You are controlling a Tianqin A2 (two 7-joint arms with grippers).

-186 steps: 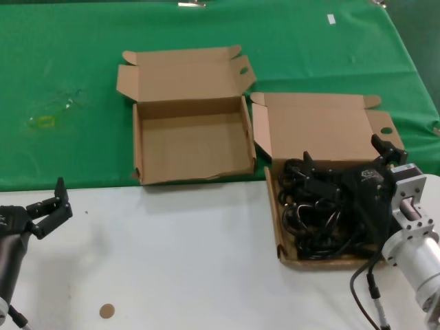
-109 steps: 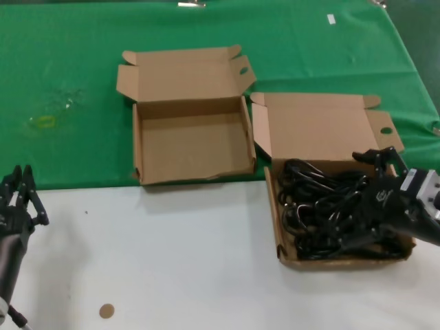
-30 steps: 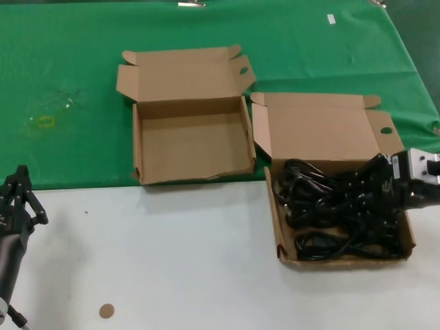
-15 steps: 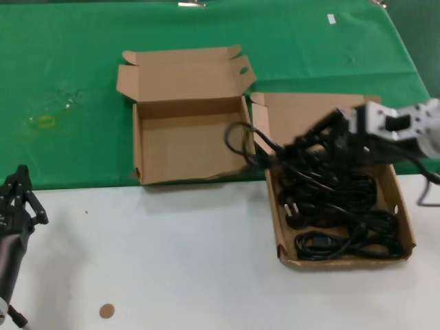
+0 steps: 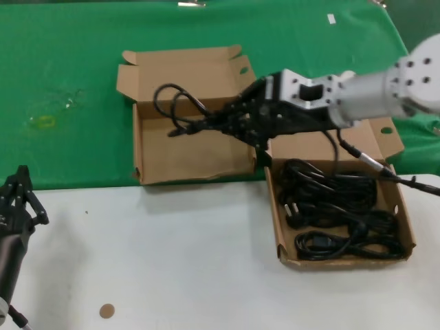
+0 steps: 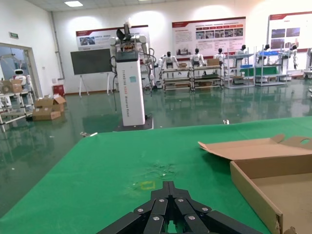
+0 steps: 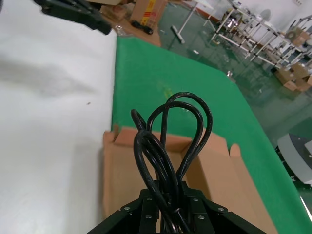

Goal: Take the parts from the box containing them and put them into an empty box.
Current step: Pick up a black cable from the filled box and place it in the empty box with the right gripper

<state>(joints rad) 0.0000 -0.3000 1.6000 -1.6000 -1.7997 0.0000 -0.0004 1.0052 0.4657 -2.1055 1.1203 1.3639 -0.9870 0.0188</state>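
The cord's loops (image 5: pixel 180 104) are stretched along the empty box's length, so the robot's right gripper should keep moving left and let go once its fingers are above the empty box's bottom (image 5: pixel 192 155).
My right gripper (image 5: pixel 223 124) is shut on one looped black power cord (image 5: pixel 196 125) and holds it in the air over the empty box (image 5: pixel 199 157), the left one with the ragged front edge. In the right wrist view the cord's loops (image 7: pixel 178 122) rise from between the shut fingers (image 7: pixel 168 192), with the empty box (image 7: pixel 117 165) below. Several more cords, the parts (image 5: pixel 337 213), lie coiled in the box containing them (image 5: pixel 273 220) on the right. My left gripper (image 5: pixel 20 199) is parked at the lower left, shut (image 6: pixel 168 184) and holding nothing.
Both boxes sit where the green cloth (image 5: pixel 69 69) meets the white table (image 5: pixel 172 261). Each box's lid stands open at the back. A small brown disc (image 5: pixel 106 311) lies near the front edge. My right arm's cable (image 5: pixel 364 159) trails over the right box.
My right gripper closed on a cord in the right box, lifted it out and swung left, so it now hangs over the empty box. The left arm stayed parked.
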